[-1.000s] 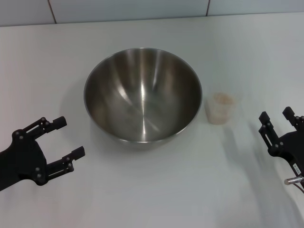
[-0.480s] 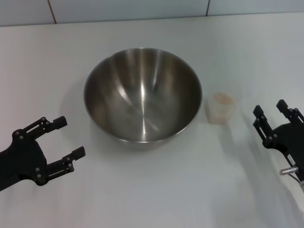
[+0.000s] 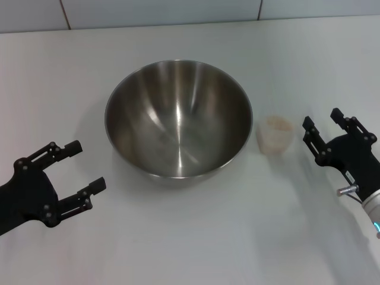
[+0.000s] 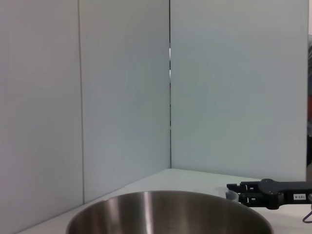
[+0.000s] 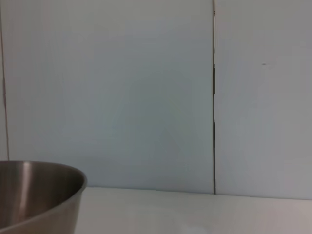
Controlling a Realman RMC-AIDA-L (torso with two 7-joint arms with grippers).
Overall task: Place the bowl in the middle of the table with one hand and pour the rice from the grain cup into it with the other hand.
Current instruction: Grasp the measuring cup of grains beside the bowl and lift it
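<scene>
The rice will spread out into a broad patch on the bowl's bottom when I pour from the grain cup, because it is wide and smooth there.
The large steel bowl stands upright and empty in the middle of the white table. Its rim also shows in the left wrist view and in the right wrist view. The small clear grain cup with pale rice in it stands upright just right of the bowl. My right gripper is open, a short way right of the cup and apart from it; it also shows in the left wrist view. My left gripper is open and empty, left of and nearer than the bowl.
A light tiled wall runs along the table's far edge. Bare tabletop lies in front of the bowl and to both sides.
My right gripper has moved left and farther away toward the grain cup. My left gripper has stayed practically still. The bowl and cup have not moved.
</scene>
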